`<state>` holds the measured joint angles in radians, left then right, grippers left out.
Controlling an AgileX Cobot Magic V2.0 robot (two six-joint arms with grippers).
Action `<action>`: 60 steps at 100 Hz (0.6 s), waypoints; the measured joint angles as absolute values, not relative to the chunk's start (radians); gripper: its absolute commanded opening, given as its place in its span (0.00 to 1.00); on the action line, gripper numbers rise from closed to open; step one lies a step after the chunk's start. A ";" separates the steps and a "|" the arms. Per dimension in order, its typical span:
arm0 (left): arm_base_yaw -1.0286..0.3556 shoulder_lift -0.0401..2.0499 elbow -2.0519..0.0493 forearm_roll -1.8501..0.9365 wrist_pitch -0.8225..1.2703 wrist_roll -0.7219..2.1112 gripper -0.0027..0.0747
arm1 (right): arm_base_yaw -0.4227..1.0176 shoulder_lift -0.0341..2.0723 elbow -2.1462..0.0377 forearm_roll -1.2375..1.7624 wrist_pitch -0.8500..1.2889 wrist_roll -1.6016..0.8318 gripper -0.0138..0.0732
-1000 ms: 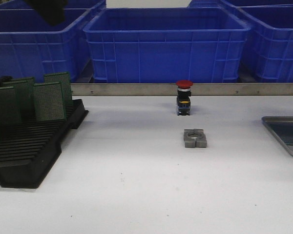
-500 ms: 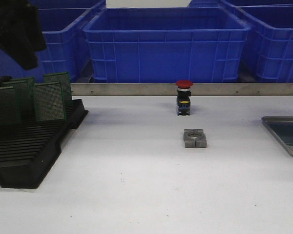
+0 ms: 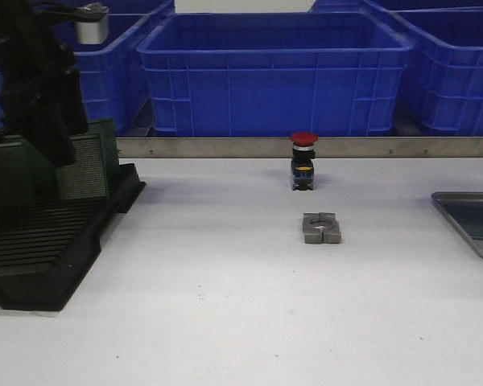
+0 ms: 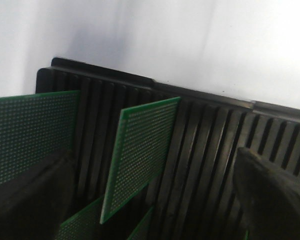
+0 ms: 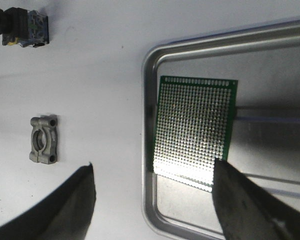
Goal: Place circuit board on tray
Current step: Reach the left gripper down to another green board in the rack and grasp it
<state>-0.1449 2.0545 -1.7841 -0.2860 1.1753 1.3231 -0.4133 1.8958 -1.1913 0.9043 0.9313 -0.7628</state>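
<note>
The black rack (image 3: 44, 249) is a long way from the tray and my right gripper, so my left gripper should pull the circuit board (image 3: 83, 170) and pass it over the middle of the table.
Several green perforated circuit boards (image 3: 82, 166) stand upright in the slots of a black rack (image 3: 48, 257) at the left of the table. My left gripper (image 3: 58, 146) hangs over that rack. In the left wrist view it (image 4: 152, 167) is open, with one standing board (image 4: 140, 150) between its fingers (image 4: 32, 200) and untouched; another board (image 4: 30, 132) stands beside it. The silver-grey tray (image 3: 467, 233) lies at the right edge. In the right wrist view a circuit board (image 5: 195, 130) lies flat in the tray (image 5: 149, 125). My right gripper (image 5: 152, 200) is open and empty above the tray's rim.
A red-capped push-button switch (image 3: 303, 161) and a grey metal clamp block (image 3: 321, 227) sit mid-table; both show in the right wrist view, the switch (image 5: 20, 25) and the clamp (image 5: 42, 139). Blue crates (image 3: 274, 72) stand behind a metal rail (image 3: 306, 147).
My left arm has come down from the top left corner to just over the boards in the rack. The right side looks the same.
</note>
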 measured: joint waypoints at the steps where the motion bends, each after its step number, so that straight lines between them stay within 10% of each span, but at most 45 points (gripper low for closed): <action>1: -0.145 2.057 -1.784 -0.287 1.175 1.323 0.81 | -0.413 1.896 -1.191 0.904 0.931 -0.763 0.76; 28: -0.145 2.107 -1.784 -0.287 1.175 1.323 0.75 | -0.413 1.896 -1.191 0.903 0.931 -0.763 0.76; 60: -0.145 2.109 -1.784 -0.286 1.175 1.323 0.01 | -0.413 1.896 -1.191 0.903 0.931 -0.763 0.76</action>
